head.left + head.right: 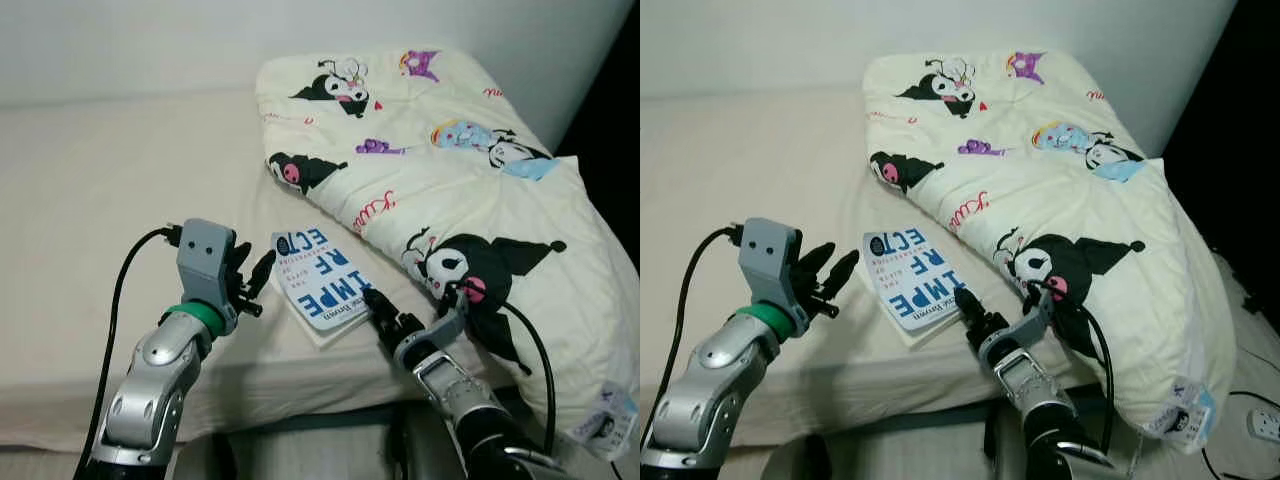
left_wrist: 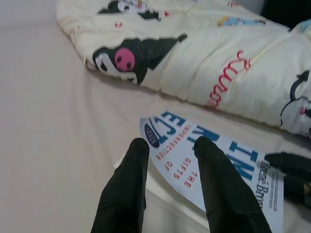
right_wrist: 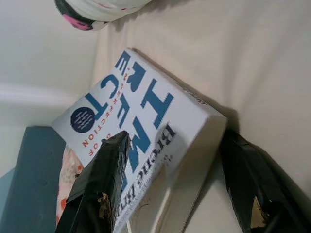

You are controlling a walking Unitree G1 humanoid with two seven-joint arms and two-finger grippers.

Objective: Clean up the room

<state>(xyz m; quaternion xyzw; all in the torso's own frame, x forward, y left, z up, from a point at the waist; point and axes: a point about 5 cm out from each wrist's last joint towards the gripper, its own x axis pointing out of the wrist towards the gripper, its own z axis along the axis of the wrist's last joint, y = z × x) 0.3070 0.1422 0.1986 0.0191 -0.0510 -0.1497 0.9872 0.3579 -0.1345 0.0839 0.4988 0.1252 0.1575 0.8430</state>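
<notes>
The white book's cover [image 1: 318, 277] curves up away from the pages at the book's near edge [image 1: 336, 333]. The cover will spread outward when I lift the book.
A white book [image 1: 315, 280] with big blue letters lies flat on the beige bed [image 1: 100, 200], near its front edge. My right gripper [image 1: 375, 305] is at the book's near corner. In the right wrist view it is open, with one finger [image 3: 102, 184] over the cover [image 3: 141, 121] and the other [image 3: 257, 184] down on the sheet beside the book's edge. My left gripper [image 1: 255, 265] hovers just left of the book, open and empty. Its two fingertips [image 2: 138, 145] point at the book's top corner [image 2: 160, 131].
A bulky cream comforter [image 1: 430, 170] printed with black cartoon figures lies across the bed's right half, close to the book's far side. A white wall runs behind the bed. Right of the bed the floor is dark, with a white power strip [image 1: 1262, 425].
</notes>
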